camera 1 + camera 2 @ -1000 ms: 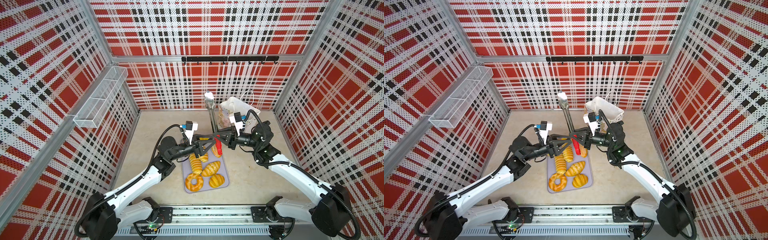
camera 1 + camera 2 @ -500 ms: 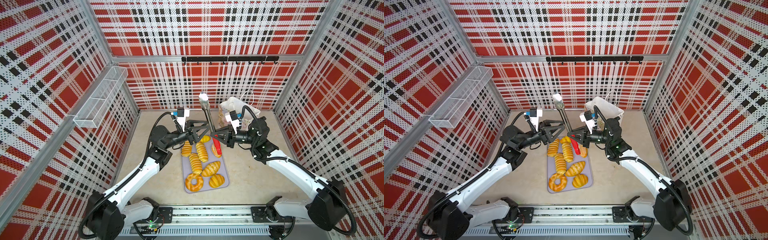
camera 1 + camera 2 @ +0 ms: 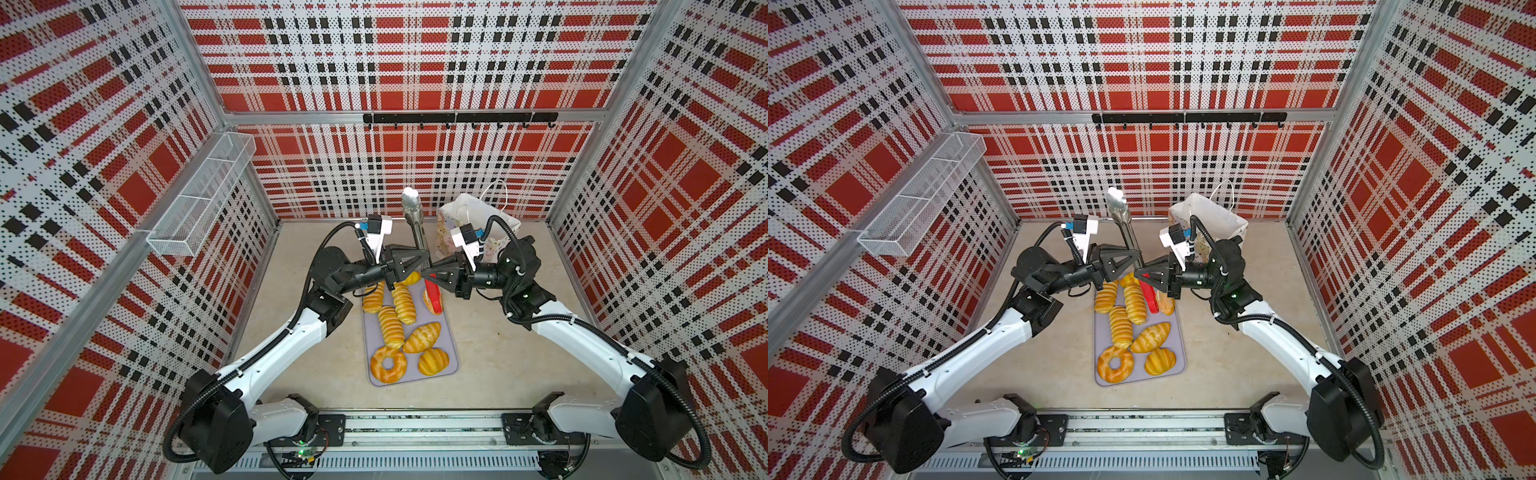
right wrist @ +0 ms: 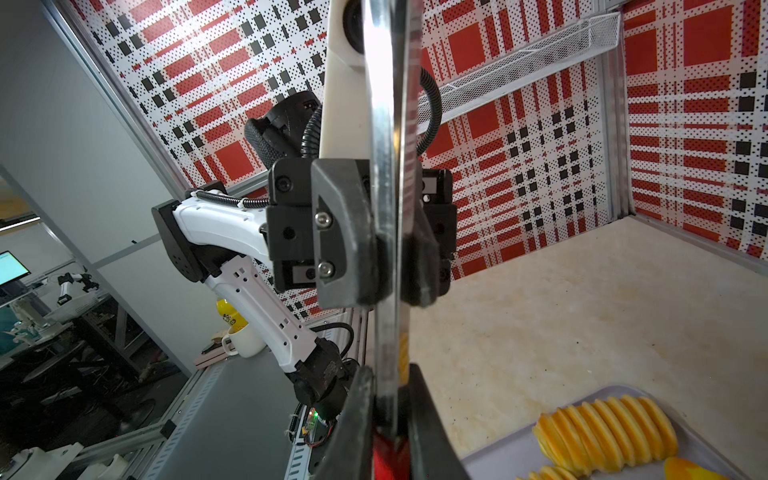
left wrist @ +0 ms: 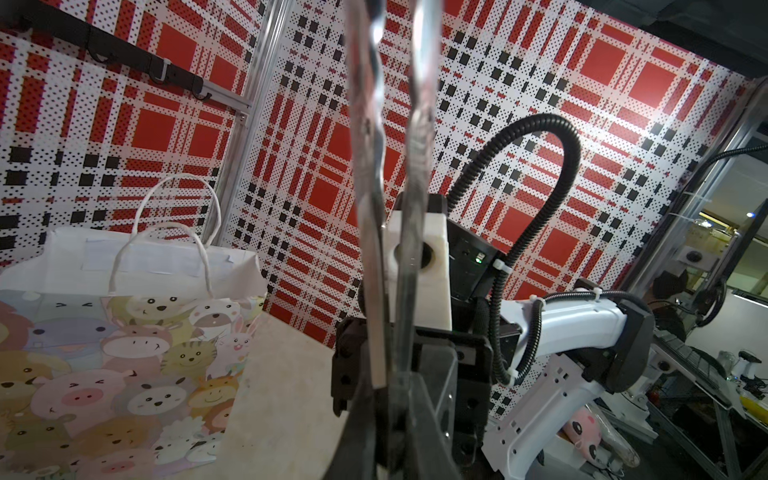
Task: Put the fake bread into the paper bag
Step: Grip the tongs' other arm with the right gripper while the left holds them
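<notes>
Next, my left gripper lets go of the tongs' metal arms (image 3: 418, 231), which it is holding shut with the tongs' tips up, before my right gripper lowers the open tips over the fake bread (image 3: 1165, 303).
Metal tongs (image 3: 417, 232) with a red handle end (image 3: 432, 297) stand tilted, tips up, over the far end of the lavender-grey tray (image 3: 449, 338). My left gripper (image 3: 424, 262) (image 5: 395, 390) is shut on the tongs' metal arms (image 5: 374, 249). Just below it my right gripper (image 3: 428, 274) (image 4: 388, 374) is shut on the tongs (image 4: 388, 166) near the red end. Several pieces of fake bread lie on the tray: a ring doughnut (image 3: 388, 363), a round bun (image 3: 433, 360), ridged long rolls (image 3: 390, 326). The paper bag (image 3: 469, 212) (image 5: 124, 340) stands open at the back right.
A white wire basket (image 3: 199, 199) hangs on the left wall. A black hook rail (image 3: 457, 118) runs along the back wall. Both arms meet over the tray's far end. Bare beige tabletop (image 3: 498, 353) lies on either side of the tray.
My left gripper, open beside the tongs half a second ago, has shut on their metal arms. The right gripper has kept its hold on the tongs.
</notes>
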Controlling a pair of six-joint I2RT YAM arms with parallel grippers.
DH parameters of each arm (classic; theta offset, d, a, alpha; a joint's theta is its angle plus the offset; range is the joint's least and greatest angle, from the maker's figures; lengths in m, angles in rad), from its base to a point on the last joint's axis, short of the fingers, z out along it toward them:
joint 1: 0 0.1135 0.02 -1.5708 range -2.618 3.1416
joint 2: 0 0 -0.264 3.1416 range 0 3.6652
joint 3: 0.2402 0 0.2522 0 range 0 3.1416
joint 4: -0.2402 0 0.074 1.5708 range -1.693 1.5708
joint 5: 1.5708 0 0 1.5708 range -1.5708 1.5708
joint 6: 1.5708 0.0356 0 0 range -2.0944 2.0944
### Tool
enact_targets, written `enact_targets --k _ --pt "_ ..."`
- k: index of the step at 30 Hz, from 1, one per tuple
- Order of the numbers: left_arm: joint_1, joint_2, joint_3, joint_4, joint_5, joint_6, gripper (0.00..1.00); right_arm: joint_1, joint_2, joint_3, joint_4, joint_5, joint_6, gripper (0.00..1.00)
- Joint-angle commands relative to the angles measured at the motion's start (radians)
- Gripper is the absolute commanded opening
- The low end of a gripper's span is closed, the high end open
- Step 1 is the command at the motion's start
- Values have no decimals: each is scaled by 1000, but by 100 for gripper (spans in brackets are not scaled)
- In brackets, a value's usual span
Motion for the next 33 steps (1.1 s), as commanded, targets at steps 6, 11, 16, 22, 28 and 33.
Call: enact_targets --k 6,11,16,22,28,33 --pt "-5 8 46 32 -16 -23 0 15 -26 -18 8 50 -77 29" --pt "-5 24 78 70 -8 -61 0 36 -26 -52 23 62 -123 38" --pt "-5 41 91 131 0 -109 0 38 -46 -80 23 76 -140 29" --pt "0 60 69 142 18 -125 15 38 -52 -73 36 80 -127 2" --pt "100 -33 -51 107 37 -108 66 36 -73 -30 -144 190 -188 1" --pt "236 -204 -89 -309 -98 137 69 38 -117 37 -549 498 -357 3"
